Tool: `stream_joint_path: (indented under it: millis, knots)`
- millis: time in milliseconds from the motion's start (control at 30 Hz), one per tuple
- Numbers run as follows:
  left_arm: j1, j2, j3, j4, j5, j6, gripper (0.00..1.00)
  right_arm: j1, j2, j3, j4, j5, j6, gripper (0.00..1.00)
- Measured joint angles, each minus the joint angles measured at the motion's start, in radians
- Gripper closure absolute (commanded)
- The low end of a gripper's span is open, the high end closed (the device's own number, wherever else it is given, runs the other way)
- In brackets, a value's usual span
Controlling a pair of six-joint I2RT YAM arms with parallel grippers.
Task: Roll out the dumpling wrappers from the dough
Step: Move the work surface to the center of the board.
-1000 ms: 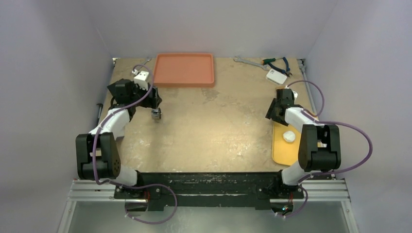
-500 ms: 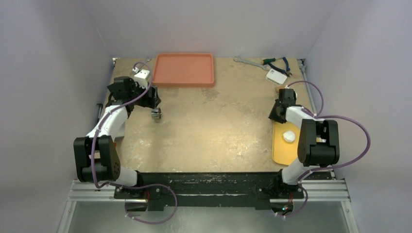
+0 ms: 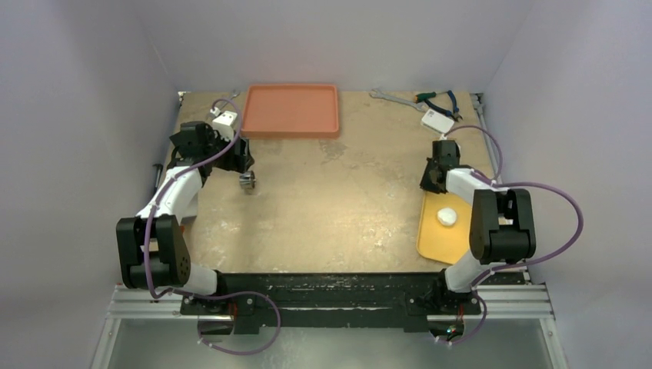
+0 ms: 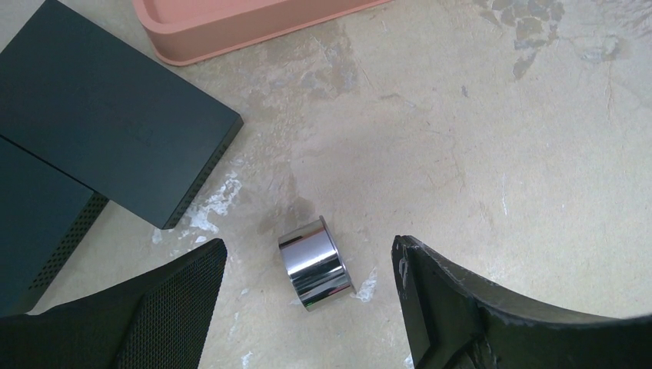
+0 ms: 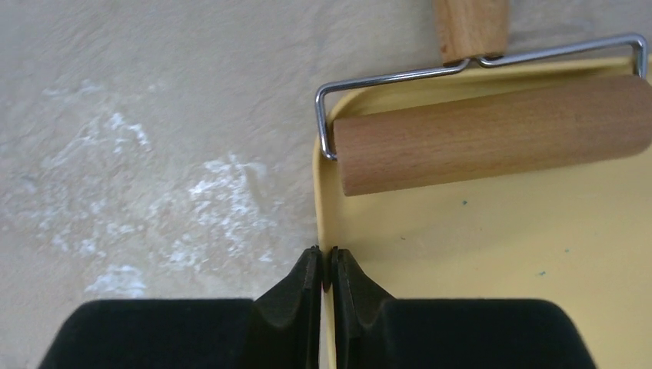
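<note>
The yellow board's rim is between my right gripper's fingers and the middle of the table is clear, so I keep pulling until the board is there.
A white lump of dough sits on a yellow board at the right side of the table. My right gripper is shut on that board's left edge, one finger on each side of the rim. A wooden rolling pin with a wire frame lies across the board's far end. My left gripper hangs open over a shiny metal ring cutter, which lies on its side between the fingers without touching them. No dumpling wrappers are in view.
An orange tray stands at the back centre, a wrench to its left. A wrench, pliers and a white box lie at the back right. A dark flat block lies near the cutter.
My right gripper has closed on the yellow board's edge, and the board with the dough has slid left, toward the table's middle. The left arm has barely moved.
</note>
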Motion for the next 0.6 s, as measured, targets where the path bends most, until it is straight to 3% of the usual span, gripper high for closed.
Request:
stream_joint_path:
  millis: [600]
  knots:
    - [0.0, 0.0, 0.002, -0.004, 0.0, 0.0, 0.21, 0.431, 0.036, 0.059, -0.034, -0.065, 0.165, 1.0]
